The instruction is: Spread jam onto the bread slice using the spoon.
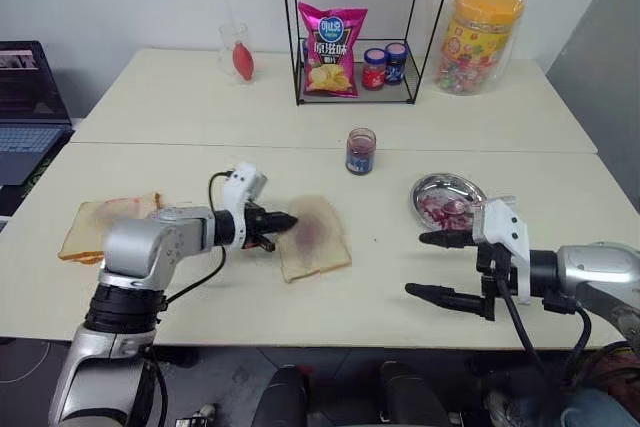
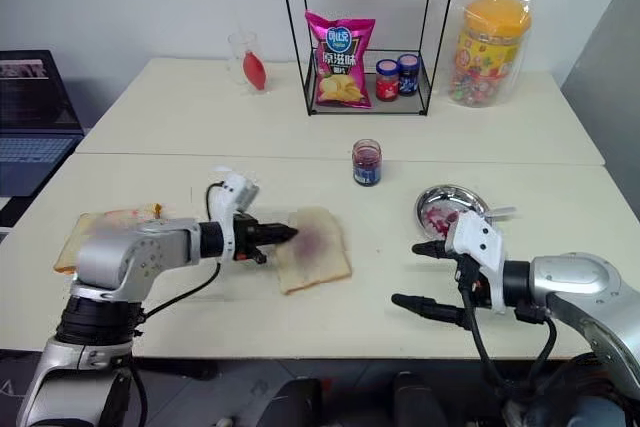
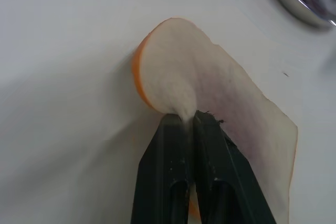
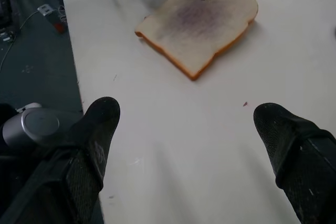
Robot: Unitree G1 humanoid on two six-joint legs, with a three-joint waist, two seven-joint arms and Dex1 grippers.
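Observation:
Loose red smears [image 1: 443, 213] cover the steel dish. The jar's jam [image 1: 361, 151] will therefore fall off the spoon and drag into a streak when I spread it.
The bread slice [image 1: 318, 239] lies flat on the table in front of me, with a purplish stain in its middle. My left gripper [image 1: 285, 220] is shut on the slice's left edge, and in the left wrist view the edge curls up between its fingers [image 3: 173, 129]. The jam jar [image 1: 360, 151] stands uncovered behind the slice. The spoon's [image 2: 497, 212] handle sticks out of the steel dish [image 1: 447, 197] on the right. My right gripper [image 1: 418, 265] hovers open and empty over the table just in front of that dish.
A stack of bread slices [image 1: 100, 222] lies at the left. At the back a wire rack [image 1: 300, 47] holds a chips bag [image 1: 333, 47] and two lidded jars [image 1: 384, 65]. A candy jar [image 1: 480, 37], a glass [image 1: 238, 55] and a laptop [image 1: 25, 117] flank it.

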